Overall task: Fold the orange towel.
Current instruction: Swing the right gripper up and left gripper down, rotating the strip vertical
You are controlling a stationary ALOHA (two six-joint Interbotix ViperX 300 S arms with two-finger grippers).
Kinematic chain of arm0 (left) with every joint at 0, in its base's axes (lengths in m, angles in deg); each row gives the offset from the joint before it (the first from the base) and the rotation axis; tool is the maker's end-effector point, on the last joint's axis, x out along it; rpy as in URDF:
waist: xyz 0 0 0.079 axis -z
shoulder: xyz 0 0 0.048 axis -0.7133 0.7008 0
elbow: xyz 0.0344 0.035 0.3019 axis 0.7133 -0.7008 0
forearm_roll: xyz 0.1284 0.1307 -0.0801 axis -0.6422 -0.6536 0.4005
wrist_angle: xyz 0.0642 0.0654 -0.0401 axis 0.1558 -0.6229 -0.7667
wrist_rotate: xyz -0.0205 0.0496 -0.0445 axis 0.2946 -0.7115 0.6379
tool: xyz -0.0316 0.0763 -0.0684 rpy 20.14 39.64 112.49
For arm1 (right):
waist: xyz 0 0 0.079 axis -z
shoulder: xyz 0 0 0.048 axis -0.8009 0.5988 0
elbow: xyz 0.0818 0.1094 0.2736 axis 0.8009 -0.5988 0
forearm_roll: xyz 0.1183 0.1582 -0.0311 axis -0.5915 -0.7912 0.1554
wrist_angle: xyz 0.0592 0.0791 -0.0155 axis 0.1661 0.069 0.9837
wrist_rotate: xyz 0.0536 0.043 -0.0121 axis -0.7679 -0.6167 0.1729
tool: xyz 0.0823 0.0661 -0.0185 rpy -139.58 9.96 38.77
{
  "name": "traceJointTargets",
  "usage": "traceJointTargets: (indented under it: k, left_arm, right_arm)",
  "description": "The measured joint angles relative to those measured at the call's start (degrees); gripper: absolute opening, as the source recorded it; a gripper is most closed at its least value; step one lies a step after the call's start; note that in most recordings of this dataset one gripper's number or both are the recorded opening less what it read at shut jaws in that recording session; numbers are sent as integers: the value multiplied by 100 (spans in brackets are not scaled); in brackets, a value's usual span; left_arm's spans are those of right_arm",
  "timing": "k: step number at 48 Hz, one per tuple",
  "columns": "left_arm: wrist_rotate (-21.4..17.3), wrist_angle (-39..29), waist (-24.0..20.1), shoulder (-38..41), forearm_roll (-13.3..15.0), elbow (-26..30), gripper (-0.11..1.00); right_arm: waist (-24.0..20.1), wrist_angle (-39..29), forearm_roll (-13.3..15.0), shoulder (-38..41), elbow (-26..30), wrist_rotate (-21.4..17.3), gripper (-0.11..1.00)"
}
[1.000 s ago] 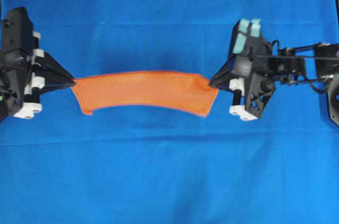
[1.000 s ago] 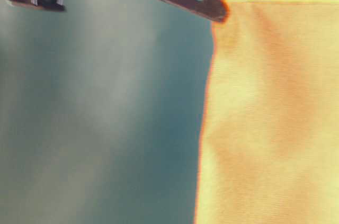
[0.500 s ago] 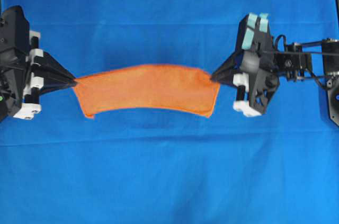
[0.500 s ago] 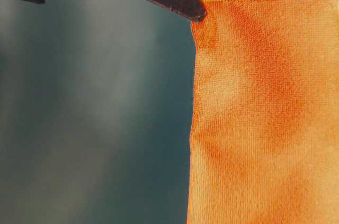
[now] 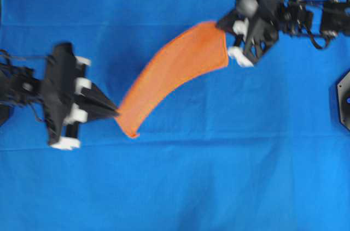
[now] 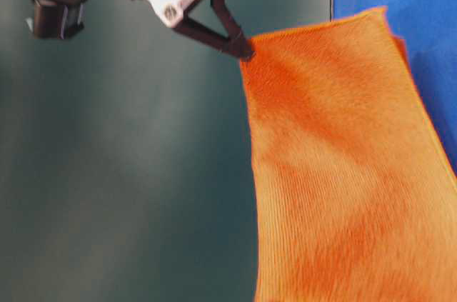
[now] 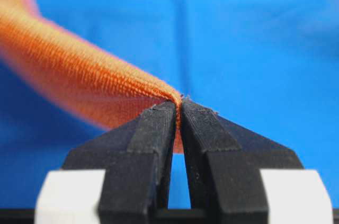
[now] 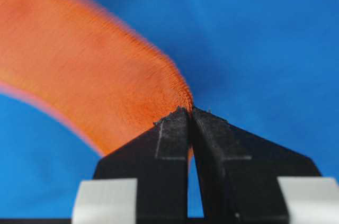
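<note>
The orange towel (image 5: 170, 70) hangs at a slant between the robot's left gripper and right gripper, so the robot should swing it straight and lay it flat on the blue cloth (image 5: 188, 105).
The orange towel (image 5: 175, 75) hangs in the air between both grippers, stretched on a diagonal from lower left to upper right over the blue cloth. My left gripper (image 5: 116, 113) is shut on its lower-left corner; in the left wrist view the hem is pinched at the tips (image 7: 178, 105). My right gripper (image 5: 219, 23) is shut on the upper-right corner, with the towel (image 8: 90, 75) running off to the left of the tips (image 8: 190, 111). In the table-level view the towel (image 6: 343, 173) drapes downward from a gripper (image 6: 244, 51) clamped on its top corner.
A blue cloth (image 5: 175, 187) covers the whole table. A dark robot base (image 5: 344, 97) sits at the right edge. The table-level view has a dark teal backdrop (image 6: 128, 173) at its left.
The left gripper has swung right and toward the front, the right gripper toward the back. The towel has turned from a horizontal line to a diagonal. Both grips have held.
</note>
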Motion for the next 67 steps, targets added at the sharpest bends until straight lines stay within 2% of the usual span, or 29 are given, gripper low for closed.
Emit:
traceJointTargets:
  k: [10,25,35,42,48,57,62,67]
  left_arm:
    - [-721,79,167,809,0,800,2]
    - [-1345,97,158,1591,-9,1617,2]
    - [-1433,132,158,1793,-9,1811,2]
    - [-1450,448,149,2118,-9,2013,2]
    - [-1468,703,123,2602,-9,2452,2]
    - [-1459,738,123,3401,0,3322,2]
    - [-1459,712,123,3691,-9,3647,2]
    - [-1371,712,114,3771,-9,3718,2]
  right_arm:
    - [316,141,290,413,378,26,3]
    - [483,378,536,773,853,35,3]
    - [492,387,571,765,817,35,3]
    - [563,387,580,510,492,35,3]
    - [650,369,580,114,97,35,3]
    - [747,272,580,-633,-545,35,3]
    - [756,167,571,-773,-633,44,3]
    - [765,88,580,-729,-633,105,3]
